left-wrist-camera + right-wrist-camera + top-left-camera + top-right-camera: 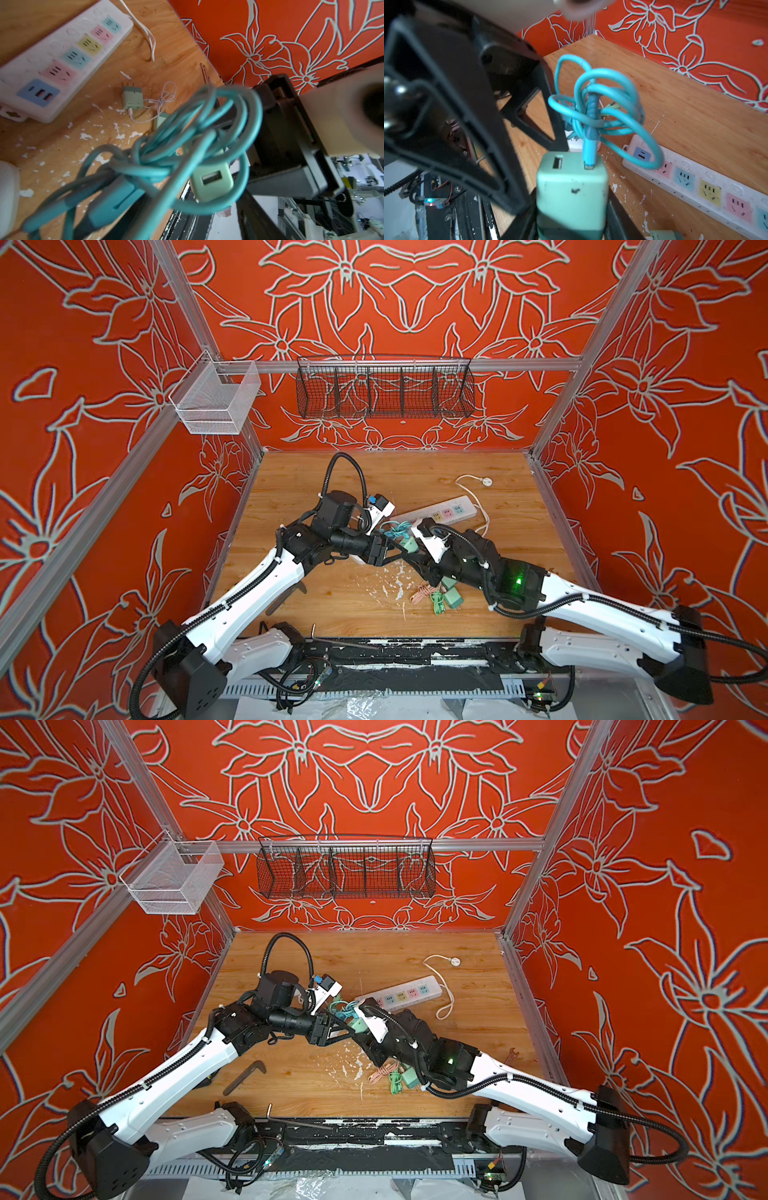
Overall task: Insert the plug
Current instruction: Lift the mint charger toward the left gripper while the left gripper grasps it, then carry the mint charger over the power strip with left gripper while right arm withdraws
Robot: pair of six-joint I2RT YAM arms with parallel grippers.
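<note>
My right gripper is holding the charger block by its prong end [571,232], so next my left gripper takes the block's port end [572,172] before plugging the block into the power strip.
My right gripper [572,212] is shut on a mint green USB charger block [572,193], held above the table, seen in both top views [410,546] [359,1025]. A teal USB plug [589,153] stands in one of the block's two ports; the other port is free. Its knotted teal cable [612,99] [207,116] hangs bunched above the block. My left gripper [399,551] [347,1031] reaches in from the left. Its black fingers [477,145] stand apart beside the block with nothing pinched between them. The white power strip [436,512] [695,180] lies just behind.
Two more green chargers [451,597] with pink and green cables lie under the right arm. A hex key [245,1077] lies on the table's left part and a small wrench [513,1054] near its right edge. The strip's white cord [478,506] loops behind. A wire basket hangs on the back wall.
</note>
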